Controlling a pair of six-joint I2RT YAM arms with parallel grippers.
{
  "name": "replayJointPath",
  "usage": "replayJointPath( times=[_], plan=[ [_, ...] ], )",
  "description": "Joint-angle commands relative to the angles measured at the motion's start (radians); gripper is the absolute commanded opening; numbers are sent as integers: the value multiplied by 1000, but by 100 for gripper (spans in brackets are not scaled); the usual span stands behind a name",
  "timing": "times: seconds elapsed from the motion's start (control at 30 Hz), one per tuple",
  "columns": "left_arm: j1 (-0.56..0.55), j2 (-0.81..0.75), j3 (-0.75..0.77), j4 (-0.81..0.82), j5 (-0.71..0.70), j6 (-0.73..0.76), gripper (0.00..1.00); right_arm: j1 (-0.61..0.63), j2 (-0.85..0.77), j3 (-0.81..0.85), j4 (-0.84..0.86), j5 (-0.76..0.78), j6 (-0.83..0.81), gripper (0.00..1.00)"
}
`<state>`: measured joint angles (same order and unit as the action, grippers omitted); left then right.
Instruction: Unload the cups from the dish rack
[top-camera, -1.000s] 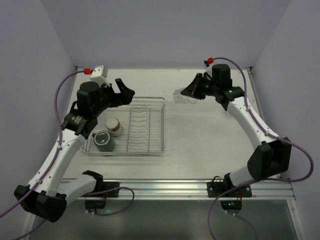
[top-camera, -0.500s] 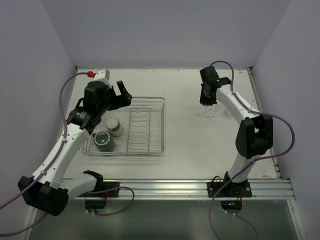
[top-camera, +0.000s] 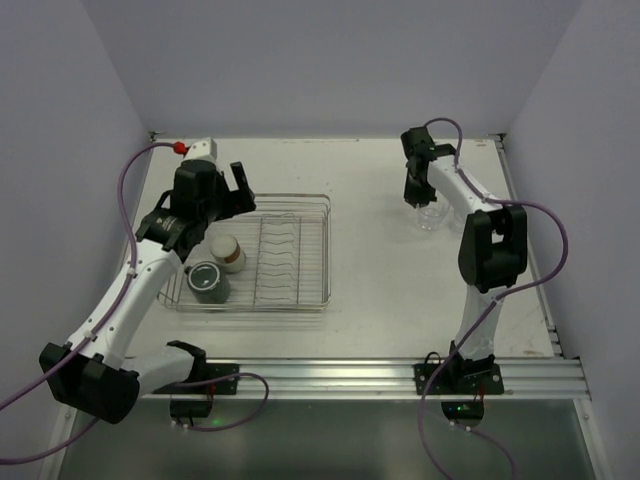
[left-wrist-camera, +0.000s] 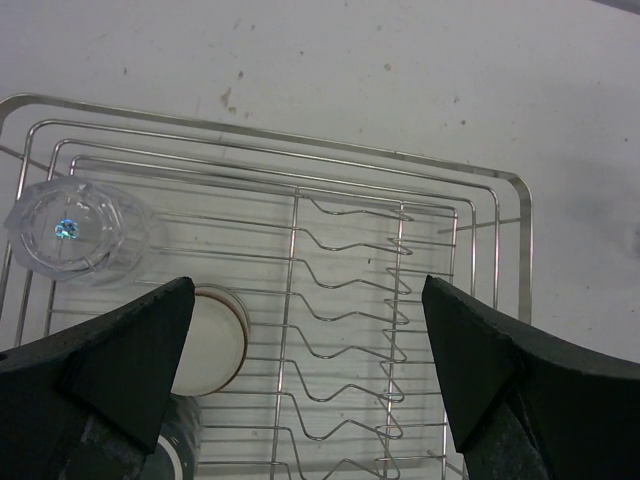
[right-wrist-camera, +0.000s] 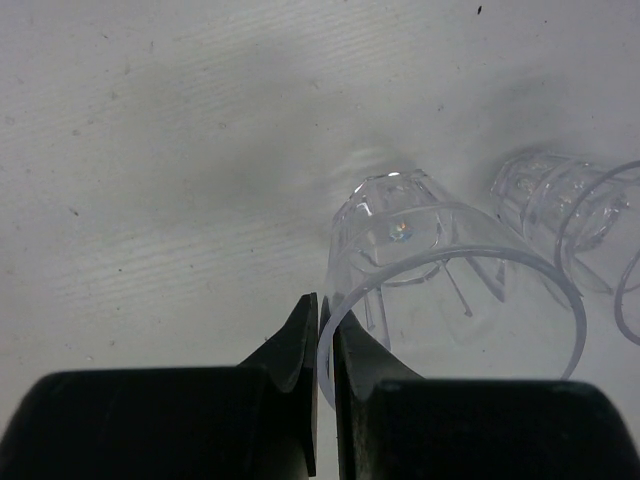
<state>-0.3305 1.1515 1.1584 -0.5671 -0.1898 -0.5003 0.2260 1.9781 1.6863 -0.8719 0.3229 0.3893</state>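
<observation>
The rack's clear tumbler (left-wrist-camera: 95, 232) sits base (left-wrist-camera: 62, 230) up, far from the upright tumblers, so my left gripper should take its base and offer its rim to my right gripper.
The silver wire dish rack (top-camera: 300, 255) lies left of centre. It holds a cream cup (top-camera: 229, 253), a dark mug (top-camera: 208, 282) and a clear tumbler (left-wrist-camera: 75, 230) in its back-left corner. My left gripper (top-camera: 228, 188) hovers wide open and empty above the rack's back left; in the left wrist view (left-wrist-camera: 308, 285) the cream cup (left-wrist-camera: 208, 340) sits by its left finger. My right gripper (right-wrist-camera: 322, 310) is shut on the rim of an upright clear tumbler (right-wrist-camera: 440, 270), one finger inside and one outside, low at the table at back right (top-camera: 418, 195).
A second clear tumbler (right-wrist-camera: 560, 200) stands on the table just beyond the held one, close to it. The row of plate-slot wires (left-wrist-camera: 350, 320) runs down the rack's middle. White walls close in the table at the back and sides.
My right arm swung right from the middle back and lowered the clear tumbler upright beside the other tumbler. My left gripper shifted slightly over the rack and stayed open.
</observation>
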Motion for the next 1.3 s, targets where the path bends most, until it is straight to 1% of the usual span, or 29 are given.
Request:
replayJointPath(
  times=[0.0, 0.2, 0.5, 0.67, 0.87, 0.93, 0.97, 1.13, 1.27],
  plan=[
    [-4, 7, 38, -33, -94, 20, 100, -7, 14, 62, -10, 5, -17, 0],
    [-4, -7, 23, -22, -103, 22, 100, -10, 51, 69, -10, -16, -12, 0],
    [1, 16, 24, -51, -134, 20, 100, -8, 50, 32, 4, -34, 0, 0],
    [22, 22, 17, -66, -120, 8, 100, -10, 51, 12, 14, -35, 6, 0],
    [47, 16, 11, -77, -120, 14, 100, -10, 48, -8, 33, -44, 11, 3],
    [53, 14, 11, -83, -125, 17, 100, -8, 47, -11, 34, -47, 11, 6],
    [56, 14, 11, -85, -125, 22, 100, -10, 44, -13, 37, -47, 8, 11],
    [74, 17, 3, -94, -146, 25, 100, -7, 22, -19, 45, -38, 5, 23],
    [94, 24, 6, -123, -200, 22, 100, -5, -19, -25, 47, -35, 6, 39]
  ],
)
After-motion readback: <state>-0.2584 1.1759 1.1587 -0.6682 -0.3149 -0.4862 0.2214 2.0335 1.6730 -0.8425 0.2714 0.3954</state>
